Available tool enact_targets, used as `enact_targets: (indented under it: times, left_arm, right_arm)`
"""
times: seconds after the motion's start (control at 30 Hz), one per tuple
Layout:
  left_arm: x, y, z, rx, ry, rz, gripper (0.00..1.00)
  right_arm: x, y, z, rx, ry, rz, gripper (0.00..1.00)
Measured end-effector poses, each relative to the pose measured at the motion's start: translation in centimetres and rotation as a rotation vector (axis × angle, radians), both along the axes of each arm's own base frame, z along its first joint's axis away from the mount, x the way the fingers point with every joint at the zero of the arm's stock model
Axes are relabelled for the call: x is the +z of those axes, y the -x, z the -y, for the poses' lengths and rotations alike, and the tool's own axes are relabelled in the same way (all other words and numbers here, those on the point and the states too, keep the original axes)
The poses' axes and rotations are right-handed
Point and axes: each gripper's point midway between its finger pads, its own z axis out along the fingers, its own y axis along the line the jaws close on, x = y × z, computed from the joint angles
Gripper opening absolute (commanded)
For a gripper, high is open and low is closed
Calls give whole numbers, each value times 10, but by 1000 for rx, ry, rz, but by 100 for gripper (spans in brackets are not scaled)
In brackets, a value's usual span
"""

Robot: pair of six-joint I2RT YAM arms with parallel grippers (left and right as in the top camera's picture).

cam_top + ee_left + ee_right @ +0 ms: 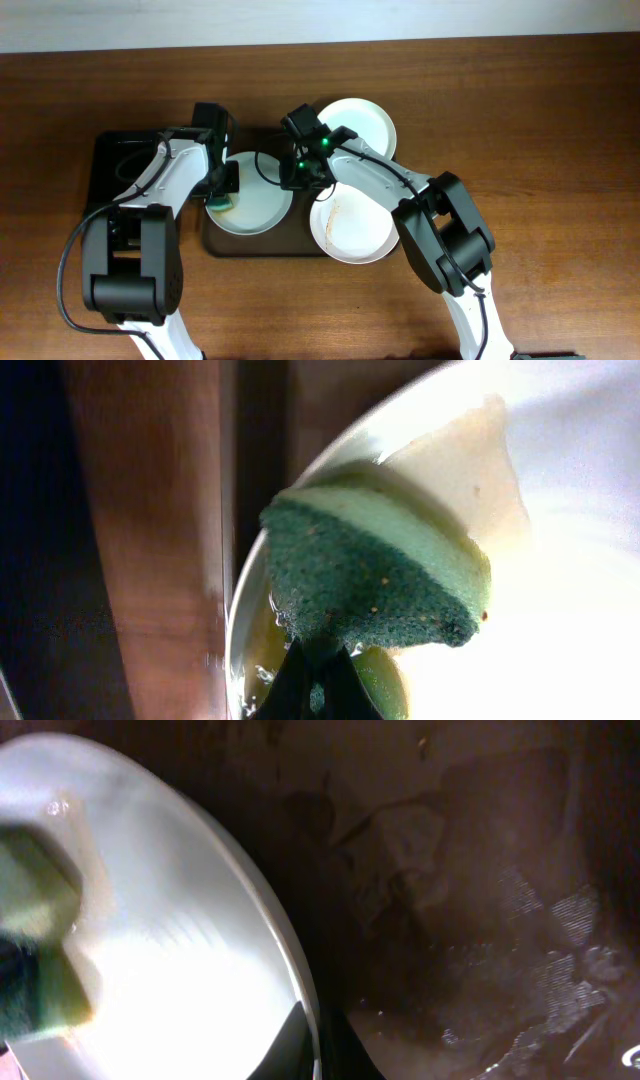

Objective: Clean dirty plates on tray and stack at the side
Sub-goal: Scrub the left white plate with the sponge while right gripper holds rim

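The sponge is at the plate's rim and a brown smear (pixel 462 475) is further in, so next my left gripper wipes back toward the plate's middle (pixel 252 194).
Three white plates show in the overhead view. The left plate (pixel 255 205) lies on the dark brown tray (pixel 300 245). My left gripper (pixel 222 190) is shut on a green sponge (pixel 375 575) pressed on this plate's left side (pixel 560 620). My right gripper (pixel 296 178) is shut on the plate's right rim (pixel 290 960); the sponge shows at the left in the right wrist view (pixel 30 950). A second plate (pixel 352 228) with brown smears lies at the tray's right end. A third plate (pixel 362 122) lies behind it at the tray's far right.
A smaller glossy black tray (pixel 115 165) lies on the wooden table (pixel 560 150) to the left of the brown tray, under my left arm. The brown tray's bare wet surface (pixel 480 920) shows beside the held plate.
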Motion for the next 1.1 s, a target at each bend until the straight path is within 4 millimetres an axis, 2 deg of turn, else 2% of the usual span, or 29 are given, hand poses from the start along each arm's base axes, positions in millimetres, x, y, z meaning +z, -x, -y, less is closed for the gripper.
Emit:
enact_targets:
  times: [0.1,0.2,0.3,0.4,0.47,0.53,0.67,0.77,0.9,1.03,1.1]
  left_arm:
    - [-1,15,6,-13,38,-66,1]
    - [-2,18,28,-79,183,-85,1]
    - [3,12,56,-151,347,-54,1]
    - [8,2,74,-199,435,-2,1]
    - [9,-4,78,-209,451,25,1]
    - [8,-5,76,-184,443,23,1]
    - [4,28,67,-133,408,-116,1]
    - [1,28,55,-125,328,-119,1]
    - [-2,7,31,-82,167,-37,1]
    - [3,-27,5,-13,17,113,1]
    - [8,-43,1,9,-6,183,1]
  right_arm:
    - [0,1,-1,8,-2,-1,4]
    - [0,1,-1,8,-1,-1,4]
    - [0,1,0,6,2,1,4]
    - [0,0,1,0,3,2,4]
    - [0,-1,1,-4,3,1,4]
    - [0,-1,1,-6,3,0,4]
    - [0,0,1,-4,3,0,4]
    - [0,-1,1,-4,3,1,4]
    - [0,-1,1,-7,2,0,4]
    - [0,-1,1,-11,1,-1,4]
    - [0,-1,1,-12,1,1,4]
